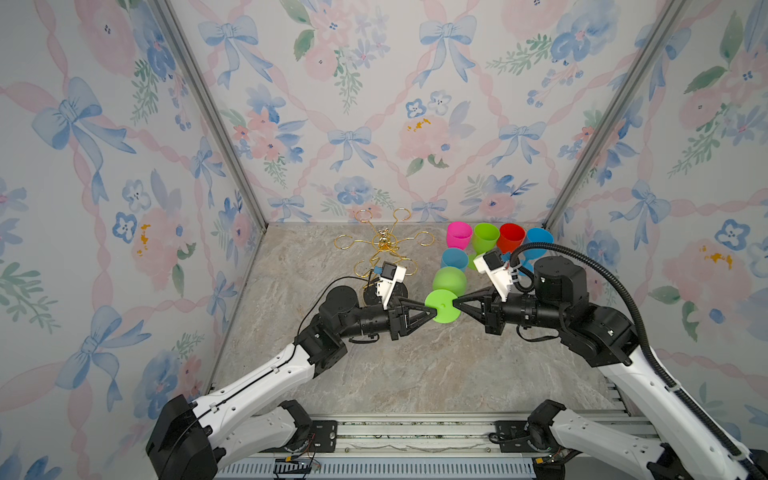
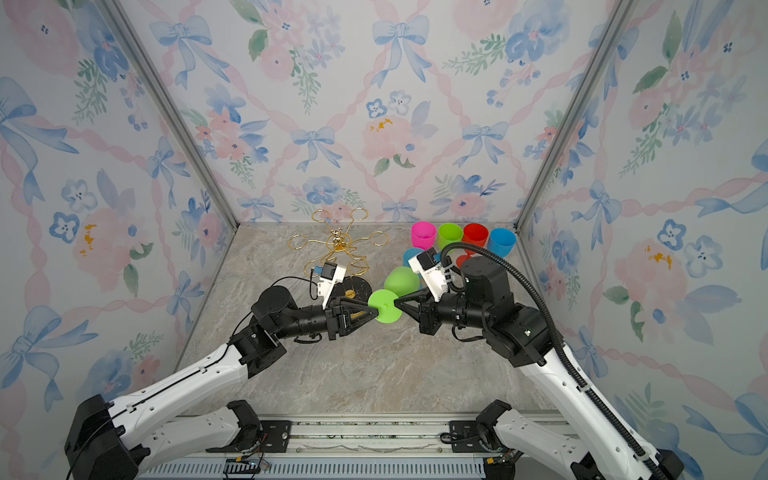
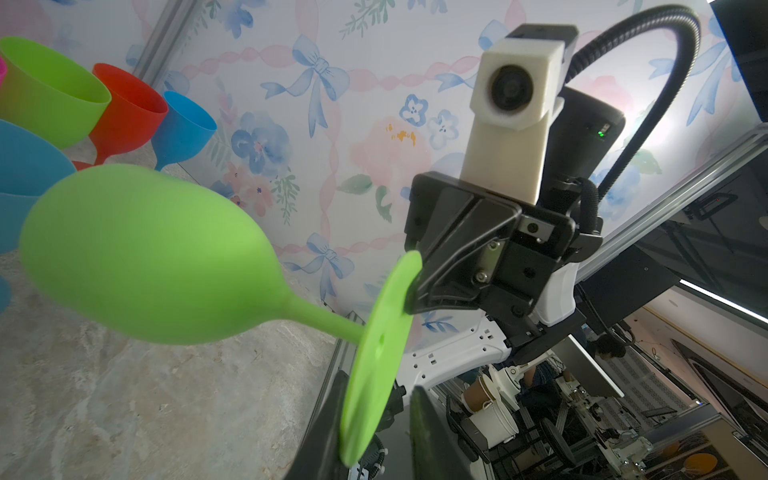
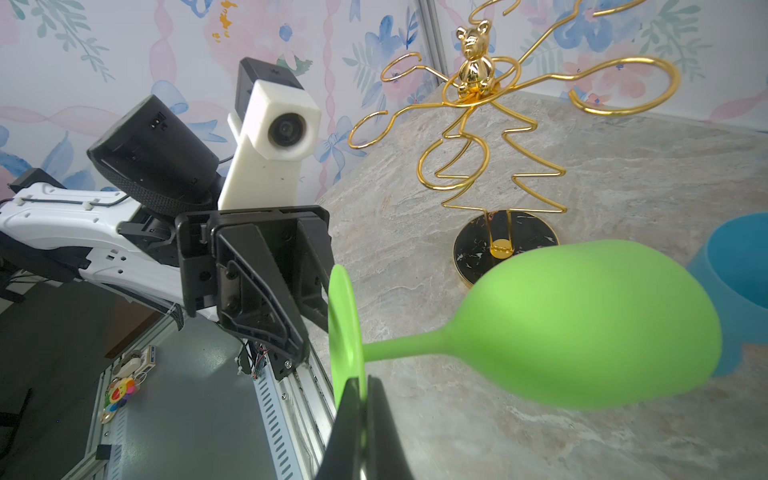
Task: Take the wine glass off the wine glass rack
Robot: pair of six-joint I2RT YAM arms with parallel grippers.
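My right gripper is holding the tipped green wine glass by its foot [image 1: 442,307]. My left gripper should take the foot and turn the bowl [image 1: 450,280] up so the glass can be gripped again.
The green wine glass [image 1: 449,280] [image 2: 401,280] [image 3: 145,253] [image 4: 582,324] hangs sideways in the air above the table's middle, clear of the rack. My right gripper [image 1: 456,302] [image 2: 397,301] [image 4: 365,386] is shut on the rim of its round foot. From the opposite side, my left gripper [image 1: 434,311] [image 2: 376,311] [image 3: 374,415] straddles the foot's other edge. It is open: one finger lies against the disc, the other stands off with a gap. The gold wine glass rack [image 1: 384,243] [image 2: 338,245] [image 4: 505,249] stands behind at the left, with no glass on the loops in view.
A pink glass [image 1: 459,235], a green glass [image 1: 486,237], a red glass [image 1: 512,237] and a blue glass [image 1: 539,239] stand upright at the back right, with another blue glass [image 1: 454,257] just in front. Floral walls close three sides. A metal rail [image 1: 415,432] runs along the front.
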